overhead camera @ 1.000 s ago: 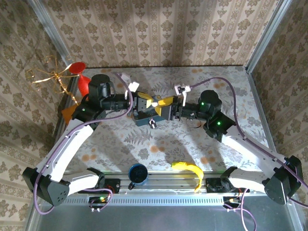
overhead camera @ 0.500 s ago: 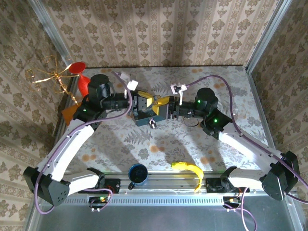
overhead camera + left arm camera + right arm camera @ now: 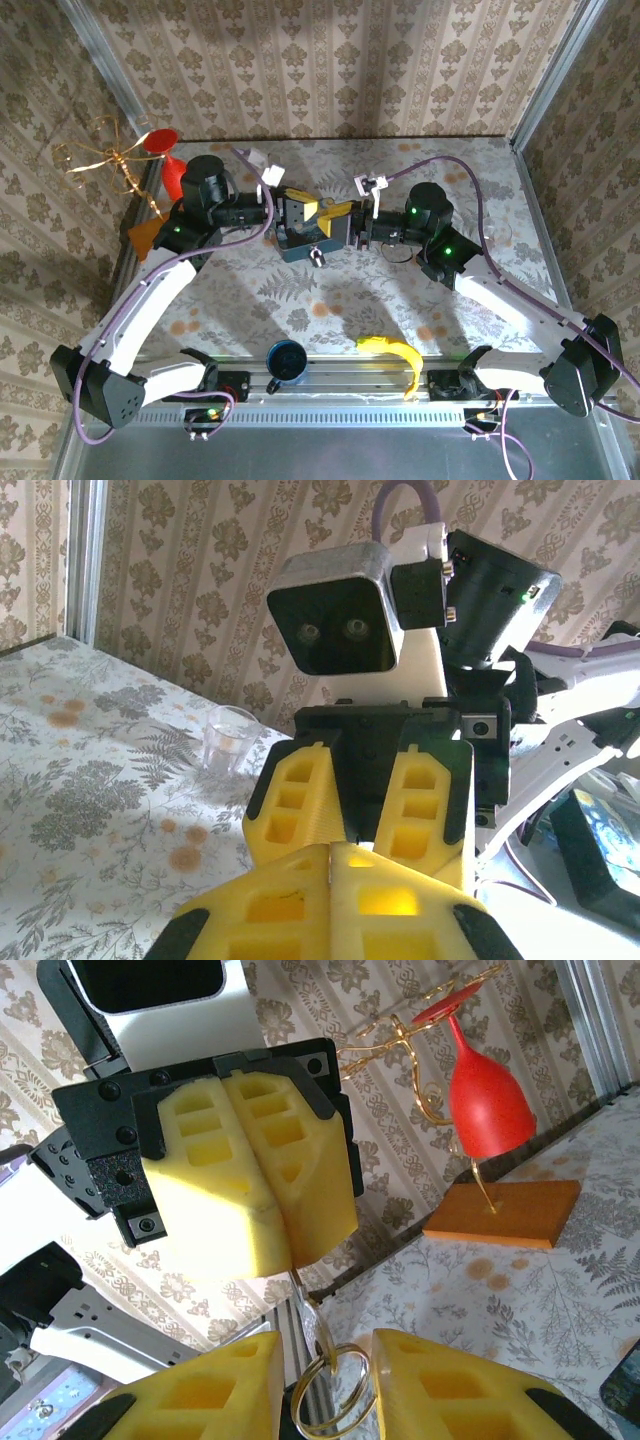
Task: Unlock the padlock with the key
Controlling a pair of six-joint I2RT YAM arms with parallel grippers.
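Observation:
The key [image 3: 299, 1288] is held by its blade in my left gripper. Next, my right gripper takes the key's ring end so that my left gripper is free to hold the padlock [image 3: 317, 257] still.
My left gripper [image 3: 306, 211] hovers over the blue painted tin [image 3: 298, 247], its yellow fingers [image 3: 250, 1180] pressed shut on a thin silvery key [image 3: 318, 1322]. A brass key ring [image 3: 335, 1402] dangles from the key. My right gripper [image 3: 342, 213] faces the left one tip to tip, open, and the ring hangs in the gap between its fingers [image 3: 455, 1385]. In the left wrist view my shut left gripper [image 3: 332, 858] is at the bottom, with the right gripper's spread fingers [image 3: 300, 800] just beyond. A tiny silvery piece, apparently the padlock [image 3: 317, 257], sits at the tin's near edge.
A red wine glass [image 3: 166, 160] hangs upside down from a gold wire stand with an orange base at the back left. A blue mug [image 3: 287, 361] and a banana [image 3: 395, 352] lie near the front rail. A clear cup [image 3: 228, 738] stands on the patterned cloth.
The right arm barely moved, narrowing its gripper's jaw at the left gripper's tips over the tin. The left arm has held almost still.

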